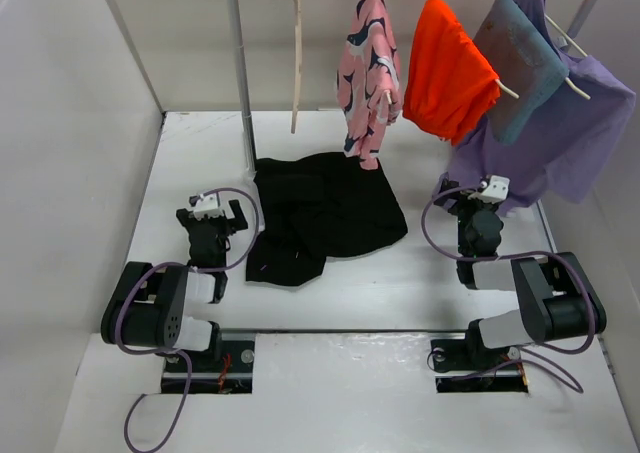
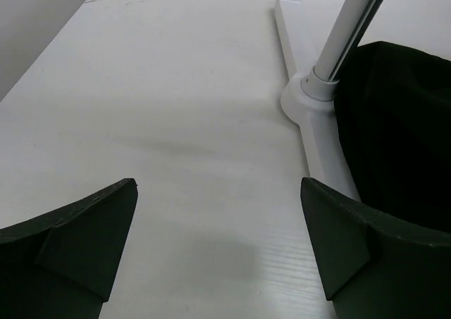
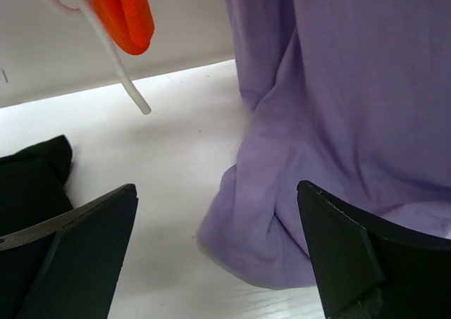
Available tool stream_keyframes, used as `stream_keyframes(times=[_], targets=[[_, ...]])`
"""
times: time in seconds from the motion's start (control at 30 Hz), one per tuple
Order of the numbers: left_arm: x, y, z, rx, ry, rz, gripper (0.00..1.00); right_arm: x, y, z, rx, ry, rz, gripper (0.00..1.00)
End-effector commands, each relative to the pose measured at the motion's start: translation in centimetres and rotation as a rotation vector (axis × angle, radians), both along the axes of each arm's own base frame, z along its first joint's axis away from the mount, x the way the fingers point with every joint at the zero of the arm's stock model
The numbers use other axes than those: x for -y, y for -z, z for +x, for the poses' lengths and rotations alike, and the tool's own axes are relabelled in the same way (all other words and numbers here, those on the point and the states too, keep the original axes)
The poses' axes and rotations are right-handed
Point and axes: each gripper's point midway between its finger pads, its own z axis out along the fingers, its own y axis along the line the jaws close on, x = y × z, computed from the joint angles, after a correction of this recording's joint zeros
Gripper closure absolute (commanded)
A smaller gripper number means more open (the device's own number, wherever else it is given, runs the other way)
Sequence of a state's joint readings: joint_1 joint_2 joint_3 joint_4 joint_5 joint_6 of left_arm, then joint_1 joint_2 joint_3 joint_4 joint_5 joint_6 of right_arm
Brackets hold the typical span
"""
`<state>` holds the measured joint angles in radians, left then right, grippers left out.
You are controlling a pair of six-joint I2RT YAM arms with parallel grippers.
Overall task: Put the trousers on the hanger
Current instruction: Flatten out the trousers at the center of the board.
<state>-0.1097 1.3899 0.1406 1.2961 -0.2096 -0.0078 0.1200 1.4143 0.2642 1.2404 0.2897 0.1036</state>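
Observation:
The black trousers lie bunched (image 1: 325, 203) between the robot's open grippers, so the left gripper should grab their near corner (image 1: 280, 270) and both grippers should pull them out lengthwise before hanging them.
The black trousers (image 1: 320, 213) lie crumpled on the white table in the middle; their edge shows in the left wrist view (image 2: 394, 129) and the right wrist view (image 3: 28, 185). The bare beige plastic hanger (image 1: 296, 53) hangs edge-on from the rail at the back, left of the pink garment. My left gripper (image 1: 215, 213) is open and empty, low over the table just left of the trousers (image 2: 218, 241). My right gripper (image 1: 478, 198) is open and empty, right of the trousers, facing the purple cloth (image 3: 218, 248).
A clothes rack pole (image 1: 242, 83) with a white foot (image 2: 303, 101) stands at the left edge of the trousers. Pink patterned (image 1: 368, 73), orange (image 1: 445, 68), teal (image 1: 520, 63) and purple (image 1: 560, 138) garments hang at the back right; the purple hem touches the table (image 3: 282, 213).

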Motion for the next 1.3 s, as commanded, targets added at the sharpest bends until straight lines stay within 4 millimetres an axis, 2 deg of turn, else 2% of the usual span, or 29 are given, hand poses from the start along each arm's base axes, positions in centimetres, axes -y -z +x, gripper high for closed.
stream_keyframes(times=[0.0, 0.07, 0.17, 0.2, 0.23, 0.27, 0.3, 0.33, 0.37, 0.4, 0.43, 0.47, 0.53, 0.57, 0.63, 0.67, 0.7, 0.73, 0.77, 0.83, 0.87, 0.9, 0.93, 1.0, 1.03, 1.1, 1.13, 1.2, 1.27], targets=[[0.2, -6.3, 1.1, 0.237, 0.009, -0.023, 0.00, -1.6, -2.3, 0.9, 0.059, -0.069, -0.014, 0.01], [1.2, -6.1, 1.2, 0.224, 0.071, -0.001, 0.00, -1.5, -2.3, 1.0, 0.062, -0.078, -0.016, 0.01], [2.1, -8.9, -1.0, 0.350, 0.143, 0.063, 0.00, -3.0, -5.5, 0.9, 0.073, -0.097, -0.094, 0.01], [2.2, -9.0, -2.1, 0.361, 0.150, 0.071, 0.00, -5.5, -5.8, 1.3, -0.018, -0.157, -0.145, 0.01], [2.4, -11.1, -3.2, 0.409, 0.157, 0.067, 0.00, -6.4, -7.8, 0.8, -0.010, -0.176, -0.236, 0.01], [3.2, -11.9, -3.5, 0.411, 0.216, 0.173, 0.00, -7.5, -8.4, 0.4, -0.030, -0.196, -0.282, 0.01], [3.5, -12.5, -3.7, 0.401, 0.244, 0.249, 0.00, -9.7, -7.5, -0.7, -0.092, -0.241, -0.338, 0.01], [3.8, -13.3, -4.0, 0.352, 0.280, 0.323, 0.00, -10.7, -8.7, -1.6, -0.082, -0.262, -0.377, 0.01], [3.8, -13.5, -4.2, 0.322, 0.296, 0.415, 0.00, -10.9, -8.6, -2.3, -0.111, -0.251, -0.438, 0.01], [3.3, -13.6, -4.4, 0.287, 0.280, 0.433, 0.00, -11.7, -8.1, -3.1, -0.147, -0.266, -0.472, 0.01], [2.9, -14.7, -4.7, 0.276, 0.263, 0.443, 0.00, -14.3, -6.9, -4.7, -0.208, -0.334, -0.522, 0.01], [2.4, -13.5, -5.5, 0.197, 0.262, 0.452, 0.00, -14.6, -6.2, -5.6, -0.238, -0.324, -0.557, 0.01], [2.0, -13.4, -6.2, 0.138, 0.271, 0.519, 0.00, -15.5, -6.4, -7.9, -0.261, -0.254, -0.606, 0.01], [2.0, -13.2, -7.0, 0.080, 0.298, 0.532, 0.00, -15.6, -6.7, -8.3, -0.260, -0.224, -0.628, 0.01], [2.8, -12.6, -7.9, 0.016, 0.379, 0.562, 0.00, -15.6, -7.8, -8.6, -0.256, -0.158, -0.620, 0.01], [3.1, -13.7, -8.3, 0.010, 0.409, 0.598, 0.00, -15.7, -9.1, -8.3, -0.239, -0.125, -0.557, 0.01], [3.4, -11.6, -9.2, -0.095, 0.475, 0.604, 0.00, -15.8, -9.2, -8.1, -0.233, -0.078, -0.433, 0.01], [4.2, -11.1, -9.7, -0.121, 0.541, 0.608, 0.00, -16.3, -9.6, -7.9, -0.229, -0.084, -0.397, 0.01], [4.6, -10.7, -10.1, -0.152, 0.578, 0.611, 0.00, -17.6, -9.8, -7.9, -0.276, -0.167, -0.448, 0.01], [4.7, -9.0, -10.7, -0.235, 0.646, 0.650, 0.00, -21.3, -7.5, -8.6, -0.383, -0.412, -0.554, 0.01], [4.8, -8.5, -10.8, -0.252, 0.669, 0.669, 0.00, -22.6, -6.8, -9.1, -0.410, -0.475, -0.555, 0.01], [4.7, -8.0, -10.8, -0.275, 0.683, 0.689, 0.03, -24.1, -7.3, -9.6, -0.405, -0.493, -0.528, 0.01], [4.9, -6.1, -11.2, -0.349, 0.736, 0.690, 0.05, -25.7, -5.8, -9.9, -0.435, -0.514, -0.530, 0.01], [5.7, -5.4, -11.5, -0.403, 0.809, 0.683, 0.06, -27.8, -4.0, -10.9, -0.463, -0.542, -0.572, 0.01], [6.2, -4.4, -11.8, -0.484, 0.861, 0.650, 0.06, -29.8, -2.3, -11.5, -0.494, -0.571, -0.609, 0.01], [7.8, -3.2, -12.4, -0.544, 0.971, 0.626, 0.06, -32.2, 0.4, -12.3, -0.596, -0.648, -0.546, 0.01], [8.9, -1.7, -12.8, -0.604, 1.029, 0.609, 0.00, -34.0, 2.2, -12.3, -0.642, -0.674, -0.527, 0.01], [9.6, -0.5, -12.5, -0.639, 1.044, 0.620, 0.00, -36.2, 4.3, -13.0, -0.705, -0.750, -0.495, 0.01], [10.5, 1.3, -12.2, -0.668, 1.062, 0.621, 0.00, -36.9, 6.3, -12.6, -0.737, -0.716, -0.476, 0.01]])
